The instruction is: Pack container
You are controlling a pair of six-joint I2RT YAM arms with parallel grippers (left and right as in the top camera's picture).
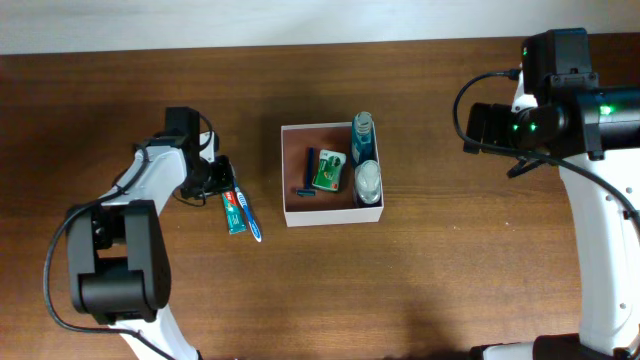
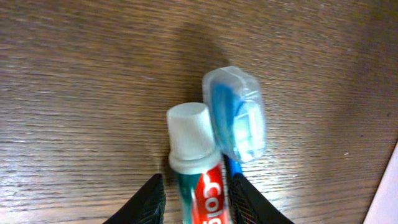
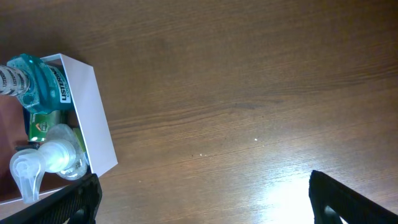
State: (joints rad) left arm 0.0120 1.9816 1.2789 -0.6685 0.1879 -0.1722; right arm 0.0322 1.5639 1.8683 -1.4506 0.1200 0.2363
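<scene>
My left gripper is to move the toothpaste tube clear, then open and take the tube's body (image 1: pixel 234 215) alone, because the toothbrush's covered head (image 2: pixel 239 115) is lying against the tube's cap.
The container (image 1: pixel 333 216) is a white-walled square box with a reddish-brown floor at mid-table. It holds a blue mouthwash bottle (image 1: pixel 362 135), a green packet (image 1: pixel 328 171), a clear pump bottle (image 1: pixel 368 182) and a blue razor (image 1: pixel 308 176). Left of it lie a toothpaste tube (image 1: pixel 234 212) and a blue toothbrush (image 1: pixel 251 218), side by side. My left gripper (image 1: pixel 222 176) is low over their far ends. In the left wrist view its fingers (image 2: pixel 196 190) straddle the tube (image 2: pixel 193 143) with a small gap, beside the toothbrush's covered head (image 2: pixel 237 115). My right gripper (image 3: pixel 202 205) is wide open and empty, right of the container.
Bare brown wood lies all round. The container's white wall shows at the right edge of the left wrist view (image 2: pixel 388 193) and at the left of the right wrist view (image 3: pixel 93 118). The right arm (image 1: pixel 560 110) stands at the far right.
</scene>
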